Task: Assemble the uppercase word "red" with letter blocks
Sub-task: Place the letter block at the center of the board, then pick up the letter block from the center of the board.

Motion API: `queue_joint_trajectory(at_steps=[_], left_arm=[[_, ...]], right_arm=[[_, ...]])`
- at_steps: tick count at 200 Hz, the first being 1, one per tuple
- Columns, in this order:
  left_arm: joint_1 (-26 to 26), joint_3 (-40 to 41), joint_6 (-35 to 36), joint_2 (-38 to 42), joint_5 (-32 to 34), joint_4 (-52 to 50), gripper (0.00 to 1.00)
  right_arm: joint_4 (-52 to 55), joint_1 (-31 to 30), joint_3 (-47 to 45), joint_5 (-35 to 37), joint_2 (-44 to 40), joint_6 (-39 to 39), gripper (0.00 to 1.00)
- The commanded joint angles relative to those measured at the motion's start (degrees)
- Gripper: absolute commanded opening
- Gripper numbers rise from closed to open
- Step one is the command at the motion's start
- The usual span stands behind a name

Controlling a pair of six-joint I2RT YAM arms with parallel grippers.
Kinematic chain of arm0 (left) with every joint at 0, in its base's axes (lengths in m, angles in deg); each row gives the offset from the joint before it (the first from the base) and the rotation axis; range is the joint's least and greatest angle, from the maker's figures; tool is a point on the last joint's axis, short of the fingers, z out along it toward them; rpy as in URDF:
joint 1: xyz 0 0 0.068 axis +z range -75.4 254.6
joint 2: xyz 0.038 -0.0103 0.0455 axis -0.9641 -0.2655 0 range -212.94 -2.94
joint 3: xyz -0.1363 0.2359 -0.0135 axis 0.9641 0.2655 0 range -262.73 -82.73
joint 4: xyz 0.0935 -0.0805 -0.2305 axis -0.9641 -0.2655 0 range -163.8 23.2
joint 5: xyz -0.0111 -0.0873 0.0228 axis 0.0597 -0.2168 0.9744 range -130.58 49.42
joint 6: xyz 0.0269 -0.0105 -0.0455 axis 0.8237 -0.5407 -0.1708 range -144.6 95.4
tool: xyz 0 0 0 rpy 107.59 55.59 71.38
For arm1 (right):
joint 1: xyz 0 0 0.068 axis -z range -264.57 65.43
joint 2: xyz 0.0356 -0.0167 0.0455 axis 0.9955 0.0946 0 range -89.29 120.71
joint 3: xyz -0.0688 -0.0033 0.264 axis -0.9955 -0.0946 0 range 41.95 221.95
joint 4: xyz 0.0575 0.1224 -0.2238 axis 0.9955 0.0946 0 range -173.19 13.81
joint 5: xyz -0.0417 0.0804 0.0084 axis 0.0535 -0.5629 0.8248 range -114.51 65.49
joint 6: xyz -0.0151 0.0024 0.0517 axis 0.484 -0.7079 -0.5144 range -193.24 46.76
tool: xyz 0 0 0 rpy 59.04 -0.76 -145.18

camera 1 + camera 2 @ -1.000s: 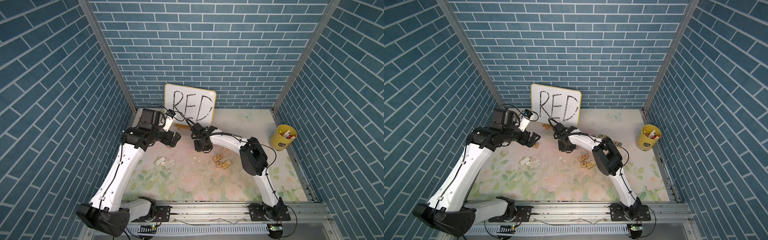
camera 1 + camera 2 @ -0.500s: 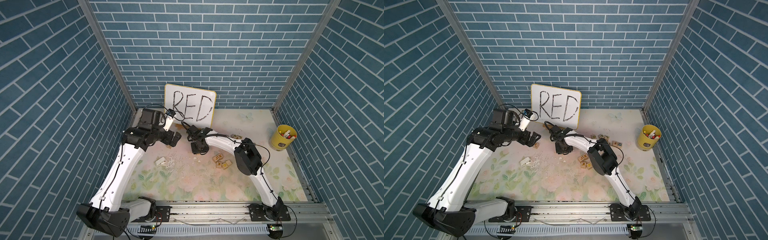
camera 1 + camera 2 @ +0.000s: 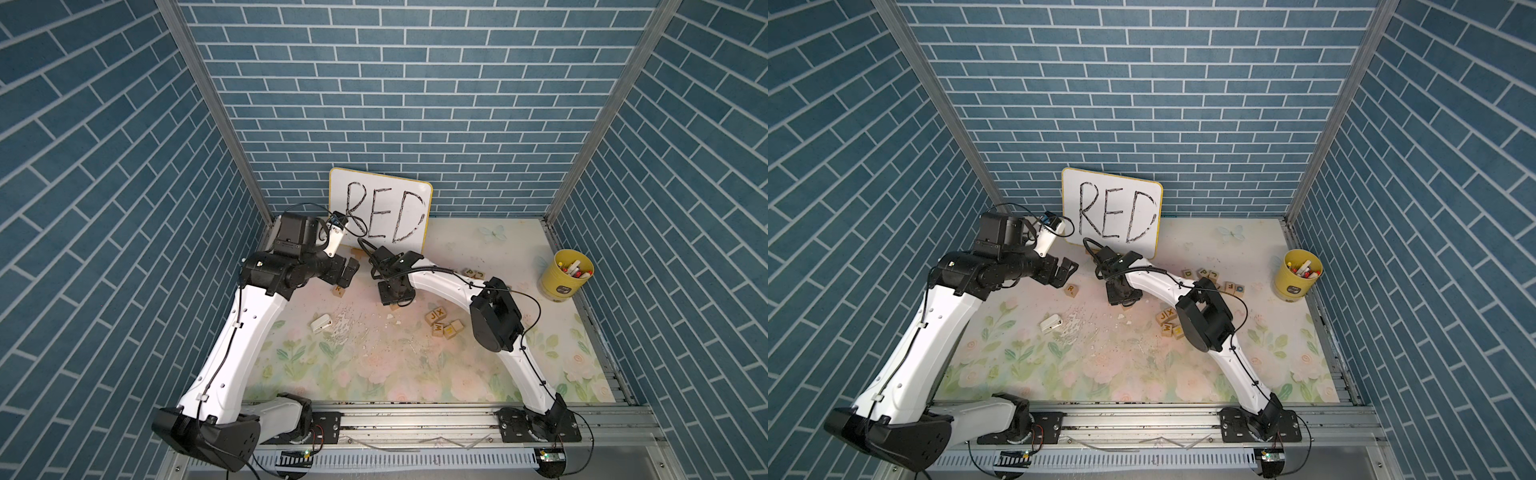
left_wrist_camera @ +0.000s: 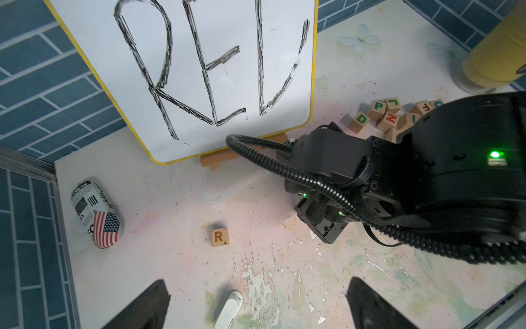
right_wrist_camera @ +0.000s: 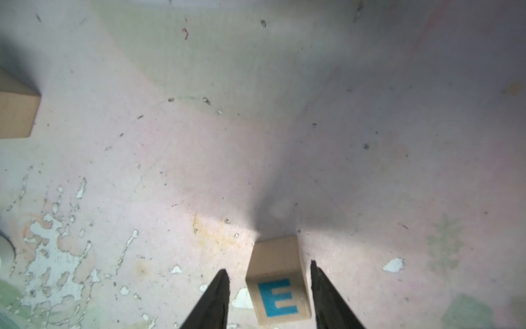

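The E block under my right gripper is separate from the R block (image 4: pixel 220 237). Next, my right gripper moves back so my left gripper can bring the E block (image 5: pixel 279 285) over.
The E block (image 5: pixel 277 284), a pale wooden cube with a blue E, rests on the mat between my right gripper's (image 5: pixel 268 267) fingers. The gripper is open, with a gap showing on each side of the cube. From above, the right gripper (image 3: pixel 395 296) points down at the mat in front of the whiteboard. The R block (image 3: pixel 339 291) (image 4: pixel 219 237) lies alone on the mat to its left. My left gripper (image 4: pixel 257 284) (image 3: pixel 348 274) hovers wide open and empty high above and behind the R block. The D block (image 4: pixel 360 121), with a green letter, sits in a far cluster.
The whiteboard (image 3: pixel 380 212) with RED written on it leans on the back wall. A yellow cup (image 3: pixel 565 280) stands at the right. Other letter cubes (image 3: pixel 442 322) lie by the right arm's elbow and more lie behind it (image 3: pixel 1212 278). A white clip (image 3: pixel 321 323) and a flag-printed can (image 4: pixel 95 213) lie to the left.
The right arm has swung slightly left and its jaws have parted from the E block. The left arm has risen slightly.
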Motion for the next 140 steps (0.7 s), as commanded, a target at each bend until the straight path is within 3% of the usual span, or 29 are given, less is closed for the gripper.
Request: queue_joint_trajectory(at_steps=[1, 47, 98, 120, 140], left_arm=[[0.17, -2.35, -1.07, -1.02, 2.41, -2.58, 0.99], [0.17, 0.99, -5.85, -0.47, 4.00, 0.23, 0.99], [0.09, 7.70, -15.80, -2.93, 2.06, 4.65, 0.99], [-0.34, 9.44, -20.38, -6.89, -0.17, 5.42, 0.99], [-2.96, 9.60, -21.68, -11.54, 1.87, 5.25, 0.99]], right_arm=[[3.57, -0.20, 1.28, 2.15, -4.98, 1.29, 0.49], [4.15, 2.00, -3.82, 4.07, -12.15, 1.50, 0.49], [-2.27, 9.12, -24.49, 4.52, -28.15, -1.41, 0.44], [-3.17, 10.25, -30.92, 6.07, -33.99, -1.66, 0.43], [-3.09, 10.41, -35.46, 7.94, -37.65, -2.43, 0.42]])
